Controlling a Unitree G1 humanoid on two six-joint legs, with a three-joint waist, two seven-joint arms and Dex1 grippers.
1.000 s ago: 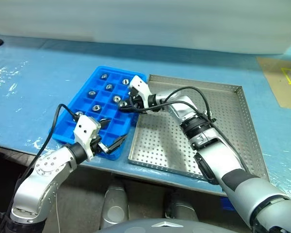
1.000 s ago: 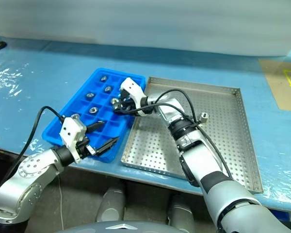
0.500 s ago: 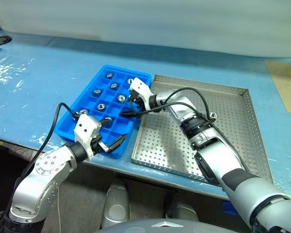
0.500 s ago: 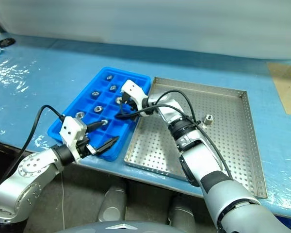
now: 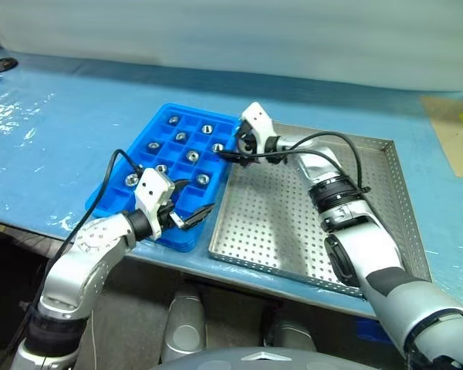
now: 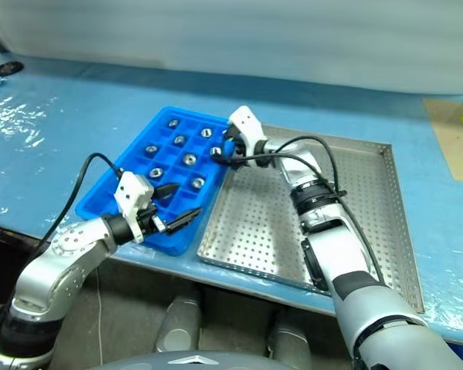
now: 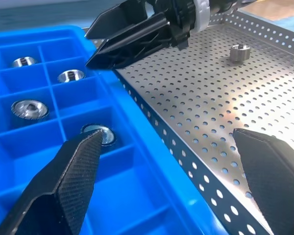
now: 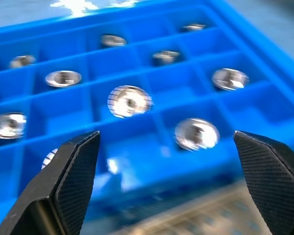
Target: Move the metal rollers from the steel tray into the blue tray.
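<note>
My right gripper should keep moving toward the metal roller on the steel tray [image 7: 240,51], as it is upright and clear all around, then close on the roller's side [image 7: 239,55].
The blue tray [image 5: 143,196] lies left of the steel tray [image 5: 293,231], touching it. Several metal rollers [image 5: 191,155] sit one to a compartment in the blue tray. One more roller [image 7: 240,51] stands on the steel tray's perforated floor. My right gripper [image 5: 230,153] hovers open and empty over the seam between the trays, pointing at the blue tray's compartments [image 8: 130,100]. My left gripper [image 5: 193,202] is open and empty just over the blue tray's near right corner; its fingers [image 7: 68,171] straddle the blue rim.
Both trays rest on a blue plastic-covered table [image 5: 54,131] whose front edge runs just below them. A brown board with yellow tape [image 5: 455,123] lies at the far right. The right arm and its black cable [image 5: 347,154] cross the steel tray.
My right gripper opened over the blue tray, left a roller in a compartment, and swung right and farther back to the seam. My left gripper edged forward slightly.
</note>
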